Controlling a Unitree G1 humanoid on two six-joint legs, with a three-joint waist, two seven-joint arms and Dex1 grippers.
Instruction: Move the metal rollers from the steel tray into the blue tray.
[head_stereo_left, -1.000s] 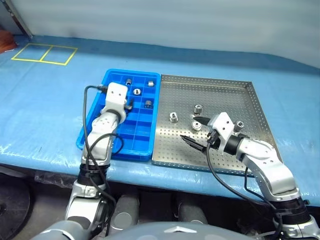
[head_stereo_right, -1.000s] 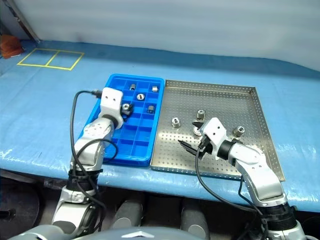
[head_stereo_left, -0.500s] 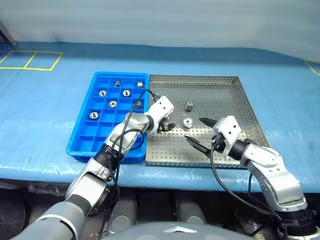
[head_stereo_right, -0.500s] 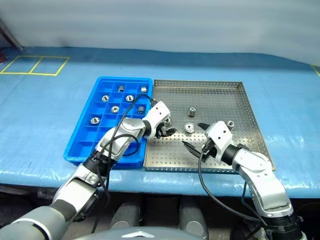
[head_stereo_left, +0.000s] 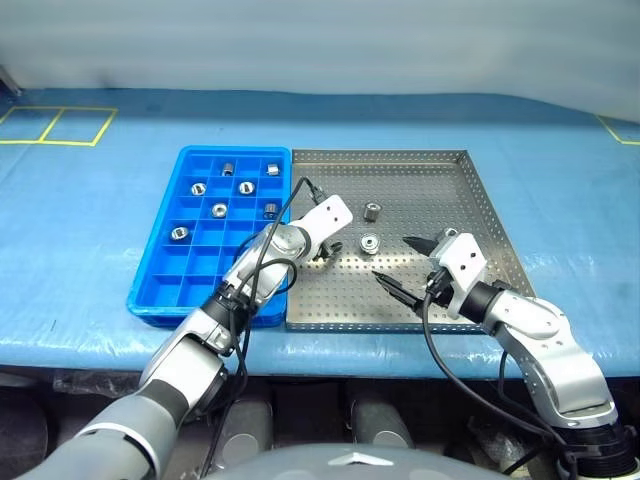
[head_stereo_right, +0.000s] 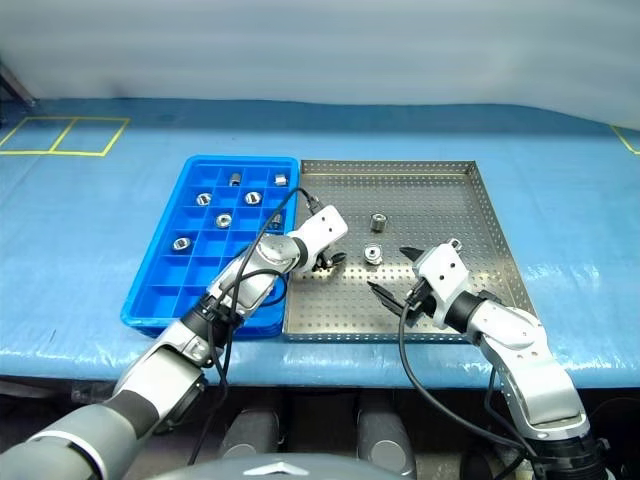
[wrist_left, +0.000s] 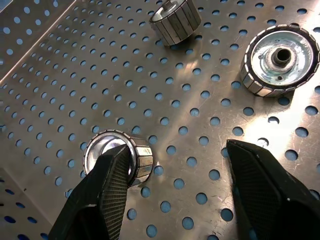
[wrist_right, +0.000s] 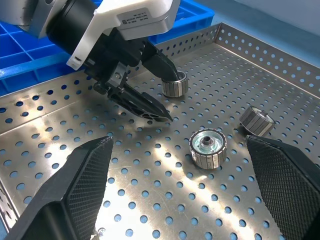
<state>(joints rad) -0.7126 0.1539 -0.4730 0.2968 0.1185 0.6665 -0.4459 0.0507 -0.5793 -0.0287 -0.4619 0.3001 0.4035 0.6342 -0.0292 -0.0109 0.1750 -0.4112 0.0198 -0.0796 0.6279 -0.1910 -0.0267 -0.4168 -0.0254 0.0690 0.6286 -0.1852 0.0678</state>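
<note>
My left gripper has one finger over the roller (wrist_left: 140, 159) by the blue tray, so next I move outward, turn and close both fingers around the roller (wrist_right: 175, 86).
The steel tray (head_stereo_left: 480, 190) lies right of the blue tray (head_stereo_left: 150, 290), which has several metal rollers (head_stereo_left: 219, 210) in its compartments. Four rollers lie on the steel tray: one upright (head_stereo_left: 371, 211), one flat (head_stereo_left: 370, 242), one partly hidden behind my right gripper and one by the tray's left side (wrist_left: 142, 160). My left gripper (head_stereo_left: 327, 252) is open and low over that last roller. One finger (wrist_left: 112, 190) touches the roller and the other (wrist_left: 260, 185) stands well apart. My right gripper (head_stereo_left: 401, 266) hangs open over the tray's near right part, holding nothing; the flat roller (wrist_right: 206, 148) lies ahead of it.
Both trays rest on a blue table cover (head_stereo_left: 560, 180). Yellow taped squares (head_stereo_left: 55, 125) mark its far left, and a yellow corner mark (head_stereo_left: 615, 128) sits at the far right. A black cable (head_stereo_left: 285, 215) loops from my left wrist over the blue tray's right edge.
My left arm has swung from above the blue tray to the steel tray and dropped onto the left roller. The right arm has stayed put. The camera has turned.
</note>
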